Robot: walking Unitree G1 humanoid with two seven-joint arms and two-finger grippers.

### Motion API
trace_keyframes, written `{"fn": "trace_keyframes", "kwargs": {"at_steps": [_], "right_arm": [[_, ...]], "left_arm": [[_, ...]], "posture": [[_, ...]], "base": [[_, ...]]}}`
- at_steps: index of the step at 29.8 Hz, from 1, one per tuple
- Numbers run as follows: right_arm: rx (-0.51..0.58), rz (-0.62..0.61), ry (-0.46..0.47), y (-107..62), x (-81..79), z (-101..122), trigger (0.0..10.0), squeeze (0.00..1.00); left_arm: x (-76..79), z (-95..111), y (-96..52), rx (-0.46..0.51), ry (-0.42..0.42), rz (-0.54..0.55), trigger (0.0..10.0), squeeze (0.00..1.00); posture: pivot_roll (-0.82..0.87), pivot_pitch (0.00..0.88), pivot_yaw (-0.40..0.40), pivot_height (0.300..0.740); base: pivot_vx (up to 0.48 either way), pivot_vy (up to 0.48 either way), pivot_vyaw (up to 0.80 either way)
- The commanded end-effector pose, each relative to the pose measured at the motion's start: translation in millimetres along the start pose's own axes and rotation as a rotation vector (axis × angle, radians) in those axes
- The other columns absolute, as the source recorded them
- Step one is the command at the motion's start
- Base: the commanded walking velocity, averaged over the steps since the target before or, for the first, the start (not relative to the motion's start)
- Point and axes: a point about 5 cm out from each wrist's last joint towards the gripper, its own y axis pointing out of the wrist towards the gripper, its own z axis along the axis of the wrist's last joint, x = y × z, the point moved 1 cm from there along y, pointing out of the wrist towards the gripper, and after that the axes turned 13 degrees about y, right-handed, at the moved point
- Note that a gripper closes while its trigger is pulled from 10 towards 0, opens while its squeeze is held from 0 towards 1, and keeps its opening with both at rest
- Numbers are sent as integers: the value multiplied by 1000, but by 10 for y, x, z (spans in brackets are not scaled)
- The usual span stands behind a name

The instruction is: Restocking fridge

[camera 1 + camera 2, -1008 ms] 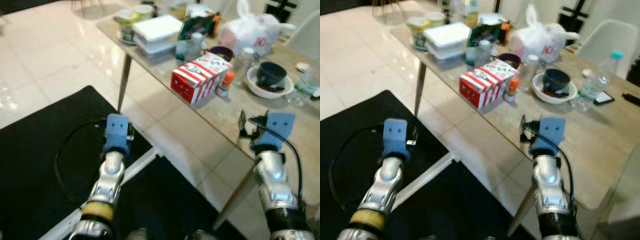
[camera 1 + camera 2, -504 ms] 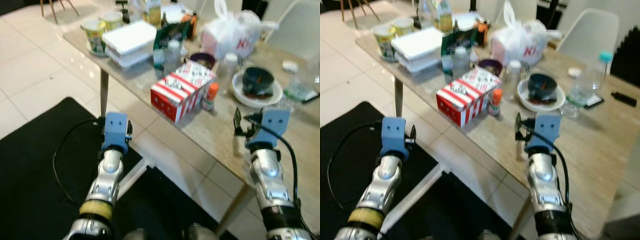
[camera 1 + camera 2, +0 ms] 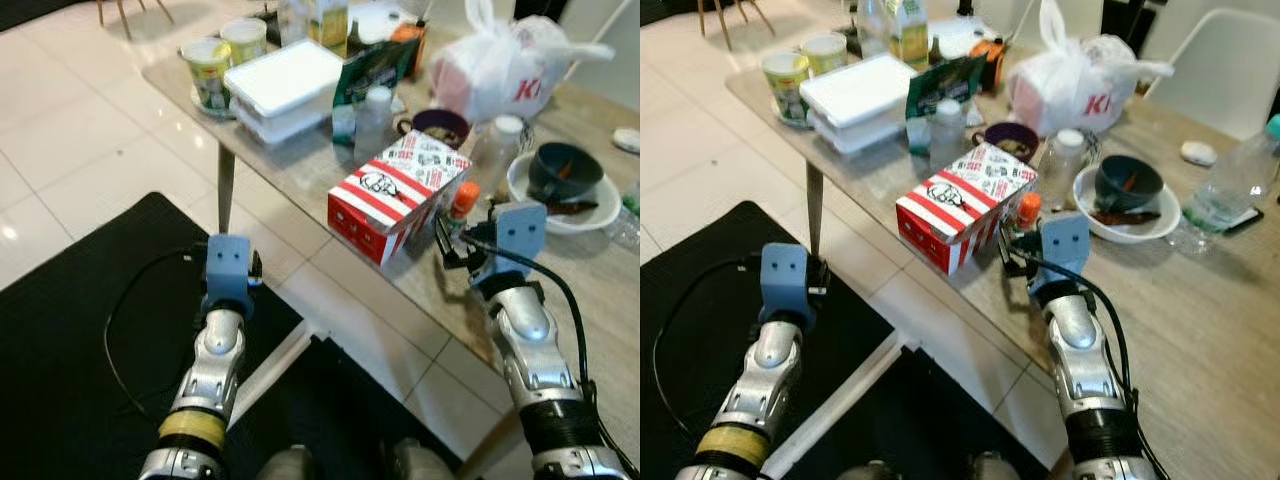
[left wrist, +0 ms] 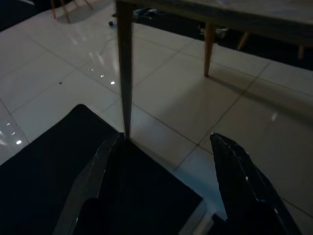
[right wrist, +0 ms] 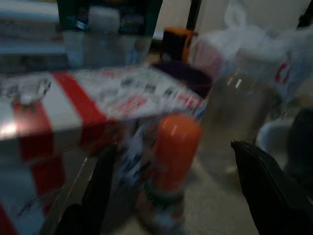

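The orange cap is sitting straight and close against the bottle's green band point(image 5: 164, 198). I expect the whole bottle point(image 3: 461, 207) will come along when I lift by the cap.
A red-and-white striped food box point(image 3: 400, 195) lies near the table's front edge. Just beside it stands a small orange-capped bottle point(image 3: 462, 203), blurred but close in the right wrist view point(image 5: 168, 166). My right gripper point(image 5: 176, 196) hovers low over the tabletop just in front of the bottle. It is open, and its fingers point(image 5: 93, 196) stand either side of the bottle without touching it. My left gripper point(image 4: 166, 186) is open and holds nothing. It hangs over the black mat point(image 3: 70, 330), pointing at the table leg point(image 4: 124, 63).
The wooden table point(image 3: 300, 170) is crowded: white-lidded plastic containers point(image 3: 285, 85), noodle cups point(image 3: 205, 70), a green packet point(image 3: 370, 70), a clear jar point(image 3: 495, 145), a purple bowl point(image 3: 440, 125), a dark bowl in a white bowl point(image 3: 560, 175) and a white bag point(image 3: 505, 70). A white chair point(image 3: 1225, 75) stands behind it.
The view has shifted as I moved. My right gripper has come in over the table edge, much closer to the orange-capped bottle and the striped box. The left arm keeps its pose.
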Motion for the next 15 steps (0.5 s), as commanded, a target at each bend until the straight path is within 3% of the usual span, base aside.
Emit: {"fn": "trace_keyframes", "kwargs": {"at_steps": [1,15], "right_arm": [[-62,-26,10,19,56,-90,10000,0],[-125,-1,74,327,-27,-46,10000,0]], "left_arm": [[33,-36,-46,-11,-5,-11,10000,0],[-77,-42,-126,-10,1,29,10000,0]], "posture": [[-13,147,-24,740],[70,178,-52,740]], "base": [[0,0,0],[0,0,0]]}}
